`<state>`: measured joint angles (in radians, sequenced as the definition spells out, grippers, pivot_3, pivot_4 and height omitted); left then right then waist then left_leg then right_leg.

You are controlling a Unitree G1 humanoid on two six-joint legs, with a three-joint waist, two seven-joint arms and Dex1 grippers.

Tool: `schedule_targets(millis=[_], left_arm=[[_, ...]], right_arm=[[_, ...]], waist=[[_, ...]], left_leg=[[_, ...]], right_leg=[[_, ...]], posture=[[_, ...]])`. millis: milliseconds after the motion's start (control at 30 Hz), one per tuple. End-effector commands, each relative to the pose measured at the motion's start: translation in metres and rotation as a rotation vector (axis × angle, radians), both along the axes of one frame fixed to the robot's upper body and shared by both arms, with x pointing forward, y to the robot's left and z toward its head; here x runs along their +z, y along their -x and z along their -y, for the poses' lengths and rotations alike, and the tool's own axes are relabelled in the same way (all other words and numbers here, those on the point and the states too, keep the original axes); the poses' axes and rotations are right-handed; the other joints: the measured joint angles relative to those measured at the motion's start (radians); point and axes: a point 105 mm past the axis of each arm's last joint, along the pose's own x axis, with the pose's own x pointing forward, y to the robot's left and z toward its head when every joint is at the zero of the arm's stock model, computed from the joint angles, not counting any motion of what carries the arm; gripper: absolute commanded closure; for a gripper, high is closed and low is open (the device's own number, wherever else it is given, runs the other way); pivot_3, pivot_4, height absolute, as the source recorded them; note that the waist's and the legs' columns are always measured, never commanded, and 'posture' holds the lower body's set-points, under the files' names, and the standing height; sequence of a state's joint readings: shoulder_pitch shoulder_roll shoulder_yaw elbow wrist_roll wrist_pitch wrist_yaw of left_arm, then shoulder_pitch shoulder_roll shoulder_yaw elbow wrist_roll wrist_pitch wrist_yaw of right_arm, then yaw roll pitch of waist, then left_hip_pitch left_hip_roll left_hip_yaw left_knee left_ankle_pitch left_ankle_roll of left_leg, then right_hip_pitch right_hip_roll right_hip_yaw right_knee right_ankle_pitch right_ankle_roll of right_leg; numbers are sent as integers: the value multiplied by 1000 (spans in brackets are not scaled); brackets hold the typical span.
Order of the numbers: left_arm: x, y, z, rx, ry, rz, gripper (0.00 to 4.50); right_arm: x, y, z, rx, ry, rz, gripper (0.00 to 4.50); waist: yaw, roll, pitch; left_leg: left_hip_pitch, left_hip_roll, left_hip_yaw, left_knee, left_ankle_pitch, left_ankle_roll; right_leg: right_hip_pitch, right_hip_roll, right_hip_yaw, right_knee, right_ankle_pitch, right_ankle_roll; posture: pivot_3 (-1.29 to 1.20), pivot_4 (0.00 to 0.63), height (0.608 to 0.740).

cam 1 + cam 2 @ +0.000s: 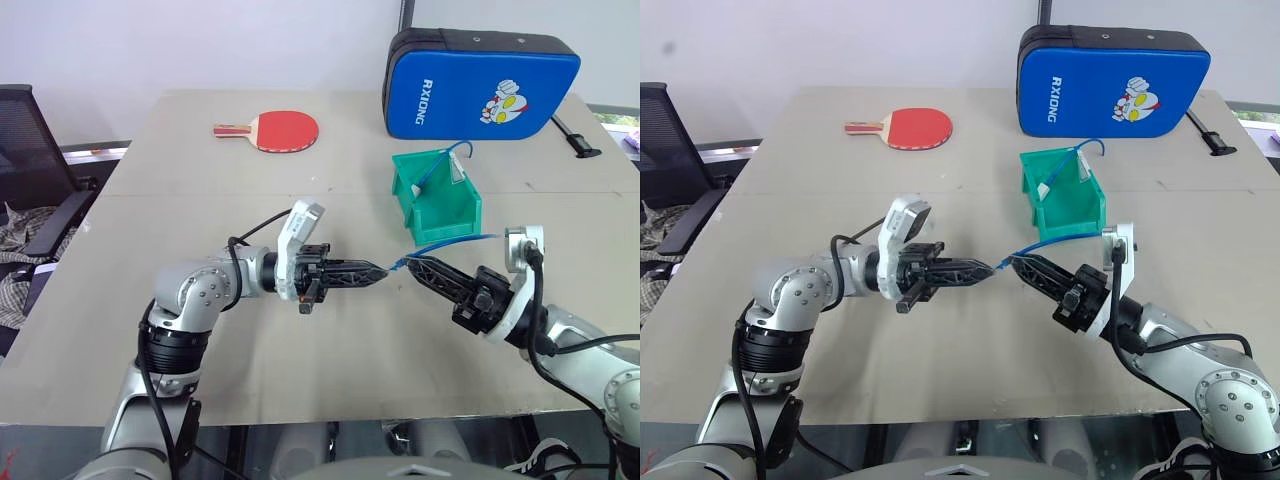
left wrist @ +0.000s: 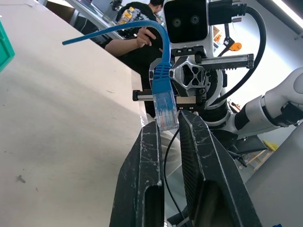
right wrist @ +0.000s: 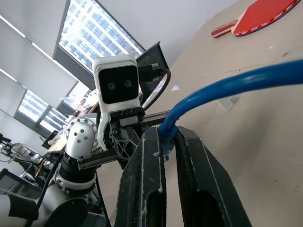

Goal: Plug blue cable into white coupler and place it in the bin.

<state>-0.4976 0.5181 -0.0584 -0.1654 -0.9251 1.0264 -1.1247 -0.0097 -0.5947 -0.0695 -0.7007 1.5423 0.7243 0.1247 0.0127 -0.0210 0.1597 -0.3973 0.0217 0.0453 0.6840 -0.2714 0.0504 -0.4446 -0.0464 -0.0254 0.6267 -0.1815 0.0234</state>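
My left gripper's fingers block the clear plug's end [image 2: 166, 122] while my right gripper holds its boot. Next, my left gripper lets go of the plug and gets the white coupler.
The blue cable [image 1: 455, 241] hangs above the table between my two grippers, its free length trailing toward the bin [image 1: 440, 215]. My right gripper [image 1: 412, 266] is shut on the cable's blue boot [image 3: 166, 137] just behind the plug. The clear plug [image 2: 165, 111] points at my left gripper [image 1: 378, 271], whose fingertips [image 2: 151, 130] are pinched on the plug's end. The two grippers meet tip to tip. The green bin stands just beyond them and holds another blue cable [image 1: 432, 175] with a small white piece [image 1: 458, 172]. The white piece is visible.
A red paddle [image 1: 285, 130] lies at the far left of the table. A big blue padded case [image 1: 480, 85] stands behind the bin. A black chair [image 1: 30, 190] is off the table's left side. A person [image 2: 137, 42] sits in the background.
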Motion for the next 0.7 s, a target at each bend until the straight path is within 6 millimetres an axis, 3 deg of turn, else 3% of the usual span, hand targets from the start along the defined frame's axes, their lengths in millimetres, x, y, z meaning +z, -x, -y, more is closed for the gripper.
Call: schedule_targets(millis=[33, 100, 133, 233, 333, 400, 667, 700], left_arm=[[10, 6, 5, -32, 26, 57, 4500], [9, 6, 6, -34, 27, 59, 4500], [9, 7, 6, -36, 27, 59, 4500], [9, 8, 7, -41, 24, 63, 4500], [8, 8, 6, -43, 20, 66, 4500], [7, 9, 6, -44, 16, 69, 4500], [5, 7, 1, -27, -1, 83, 4500], [4, 5, -1, -13, -9, 89, 4022]], right_arm=[[10, 10, -7, 62, -26, 42, 3467], [9, 8, -7, 48, -26, 31, 2559], [8, 9, -8, 56, -25, 25, 2327], [7, 7, -9, 53, -46, 7, 2327], [9, 4, -8, 41, -59, 5, 3304], [9, 3, -8, 40, -59, 5, 4380], [8, 4, -9, 52, -54, 6, 4458], [8, 4, -9, 51, -52, 7, 4495]], waist=[[0, 0, 0], [0, 0, 0], [0, 0, 0], [0, 0, 0], [0, 0, 0], [0, 0, 0], [0, 0, 0], [0, 0, 0]], left_leg=[[0, 0, 0, 0, 0, 0], [0, 0, 0, 0, 0, 0], [0, 0, 0, 0, 0, 0], [0, 0, 0, 0, 0, 0], [0, 0, 0, 0, 0, 0], [0, 0, 0, 0, 0, 0], [0, 0, 0, 0, 0, 0], [0, 0, 0, 0, 0, 0]], right_leg=[[0, 0, 0, 0, 0, 0], [0, 0, 0, 0, 0, 0], [0, 0, 0, 0, 0, 0], [0, 0, 0, 0, 0, 0], [0, 0, 0, 0, 0, 0], [0, 0, 0, 0, 0, 0], [0, 0, 0, 0, 0, 0], [0, 0, 0, 0, 0, 0]], posture=[[0, 150, 731], [0, 150, 731], [0, 150, 731], [0, 150, 731], [0, 150, 731], [0, 150, 731], [0, 150, 731], [0, 150, 731]])
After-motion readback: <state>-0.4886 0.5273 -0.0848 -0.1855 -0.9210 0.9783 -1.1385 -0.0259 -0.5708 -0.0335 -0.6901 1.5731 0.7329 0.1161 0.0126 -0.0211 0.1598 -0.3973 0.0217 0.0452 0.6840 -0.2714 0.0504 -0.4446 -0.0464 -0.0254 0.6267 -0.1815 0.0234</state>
